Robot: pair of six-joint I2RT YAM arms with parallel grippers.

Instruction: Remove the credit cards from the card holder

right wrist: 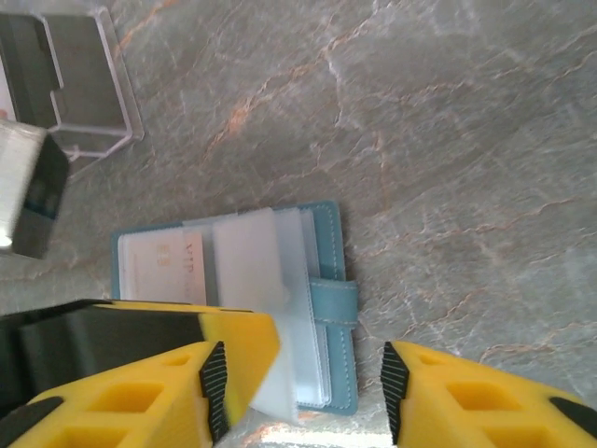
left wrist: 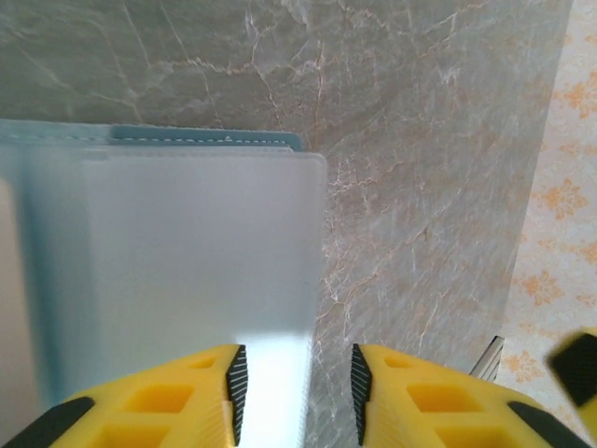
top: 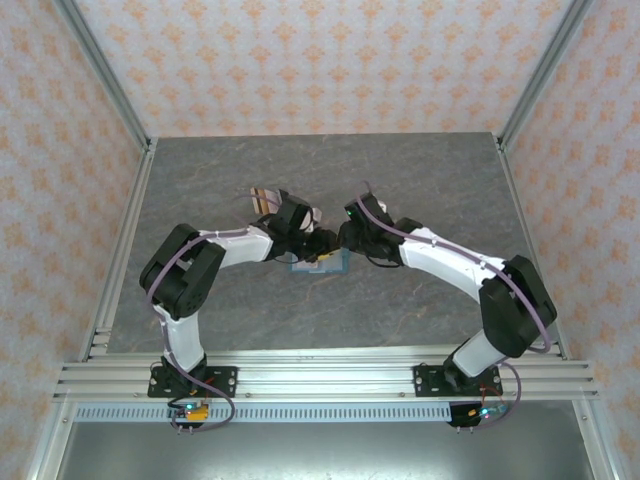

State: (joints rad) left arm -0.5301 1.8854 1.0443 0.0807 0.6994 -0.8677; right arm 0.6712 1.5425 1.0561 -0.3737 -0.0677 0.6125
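Observation:
I should move my left gripper back from over the frosted sleeve (right wrist: 250,259), where it blocks my right gripper, before my right gripper reaches the credit card's inner edge (right wrist: 200,266).
The card holder (right wrist: 328,280) lies open on the grey table, a teal wallet with a strap tab and clear sleeves fanned up from it. One pale credit card (right wrist: 163,266) sits in a sleeve. Both grippers hang over the card holder (top: 320,264) mid-table. My right gripper (right wrist: 300,401) is open, its fingers straddling the holder's strap side. My left gripper (left wrist: 298,397) is open too. The edge of a frosted sleeve (left wrist: 187,252) runs between its pads, apart from both. In the top view the left gripper (top: 318,246) and right gripper (top: 345,240) nearly touch.
A clear plastic stand (right wrist: 84,89) behind the holder has a dark card (right wrist: 26,56) in it; the stand (top: 265,198) is behind the left gripper. Bare marble-patterned table lies to the right and far side, bounded by metal frame posts and patterned walls.

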